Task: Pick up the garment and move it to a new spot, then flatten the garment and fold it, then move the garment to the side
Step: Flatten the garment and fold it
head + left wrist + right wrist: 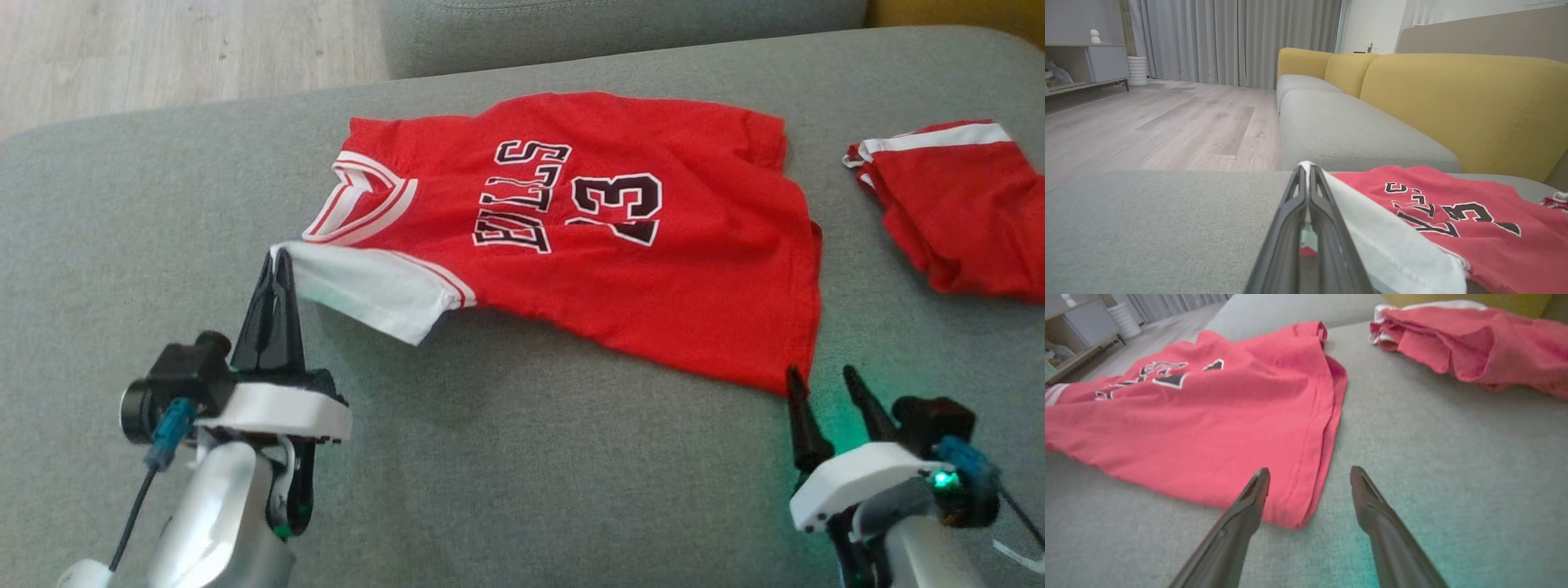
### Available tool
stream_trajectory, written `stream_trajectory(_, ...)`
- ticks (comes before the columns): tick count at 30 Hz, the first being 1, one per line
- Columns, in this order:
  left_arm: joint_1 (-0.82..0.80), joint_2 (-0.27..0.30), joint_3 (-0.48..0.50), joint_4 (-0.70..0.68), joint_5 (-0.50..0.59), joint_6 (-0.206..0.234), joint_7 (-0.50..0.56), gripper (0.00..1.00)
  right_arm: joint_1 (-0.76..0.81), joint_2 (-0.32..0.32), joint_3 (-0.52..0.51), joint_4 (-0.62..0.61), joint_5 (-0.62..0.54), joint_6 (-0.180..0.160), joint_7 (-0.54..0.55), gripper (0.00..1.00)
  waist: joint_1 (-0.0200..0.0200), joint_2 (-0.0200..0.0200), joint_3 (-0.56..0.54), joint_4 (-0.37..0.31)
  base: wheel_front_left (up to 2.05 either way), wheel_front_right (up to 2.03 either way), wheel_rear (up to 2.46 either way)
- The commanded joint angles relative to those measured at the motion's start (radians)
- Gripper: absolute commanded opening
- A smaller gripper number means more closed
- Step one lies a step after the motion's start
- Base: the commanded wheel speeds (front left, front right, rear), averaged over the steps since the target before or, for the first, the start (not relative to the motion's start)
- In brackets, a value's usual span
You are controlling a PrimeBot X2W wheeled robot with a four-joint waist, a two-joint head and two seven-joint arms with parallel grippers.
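Only red shows on the garment's far shoulder edge point(416, 122), so the garment will open out its hidden white sleeve when the robot picks the garment up and lays it down again.
The garment point(620, 269) is a red jersey with white sleeves and black lettering, spread on the grey sofa seat point(490, 457). My left gripper point(277, 260) is shut on the edge of the white sleeve point(367, 290) at the jersey's near left, and the sleeve lifts slightly toward the fingers. In the left wrist view the closed gripper point(1308, 167) pinches white cloth, the garment point(1453, 212) lying to its right. My right gripper point(819, 376) stands open just before the near right hem corner. In the right wrist view the gripper point(1309, 471) straddles the hem corner of the garment point(1208, 428).
Another red garment with white stripes point(955, 204) lies bunched at the right of the seat, also in the right wrist view as a red heap point(1474, 339). Yellow backrests point(1461, 106) rise beyond the seat. Wooden floor point(163, 57) lies past the seat's far left edge.
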Motion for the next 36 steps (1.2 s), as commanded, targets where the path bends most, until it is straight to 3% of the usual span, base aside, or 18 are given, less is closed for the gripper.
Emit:
stream_trajectory(1, -0.025, 0.016, 0.040, -0.057, 0.015, 0.011, -0.011, 0.00, -0.014, -0.007, 0.040, -0.006, 0.006, -0.001, 0.008, 1.00, 0.0001, 0.0000, 0.004, 0.006, 0.00, 0.00, 0.00)
stream_trajectory(14, -0.010, 0.004, 0.033, -0.119, 0.041, -0.008, -0.013, 0.00, -0.088, -0.007, 0.113, 0.187, 0.167, -0.001, 0.008, 1.00, 0.0001, 0.0000, 0.017, 0.042, 0.00, 0.00, 0.00)
stream_trajectory(15, -0.009, 0.004, 0.034, -0.119, 0.042, -0.009, -0.013, 0.00, -0.093, -0.007, 0.121, 0.197, 0.168, -0.001, 0.007, 0.96, 0.0001, 0.0000, 0.016, 0.042, 0.00, 0.00, 0.00)
stream_trajectory(17, -0.007, 0.004, 0.036, -0.118, 0.043, -0.009, -0.013, 0.00, -0.101, -0.007, 0.134, 0.214, 0.166, -0.001, 0.003, 0.00, 0.0001, 0.0000, 0.015, 0.042, 0.00, 0.00, 0.00)
stream_trajectory(27, 0.001, -0.001, 0.059, -0.092, 0.011, -0.018, -0.013, 0.00, -0.121, -0.007, 0.151, 0.179, 0.168, -0.001, -0.048, 0.00, 0.0001, 0.0000, -0.027, 0.028, 0.00, 0.00, 0.00)
stream_trajectory(36, -0.033, 0.012, 0.101, -0.163, -0.057, -0.037, 0.012, 0.00, -0.170, -0.007, 0.104, -0.047, 0.146, -0.001, -0.059, 0.00, 0.0001, 0.0000, -0.090, 0.013, 0.00, 0.00, 0.00)
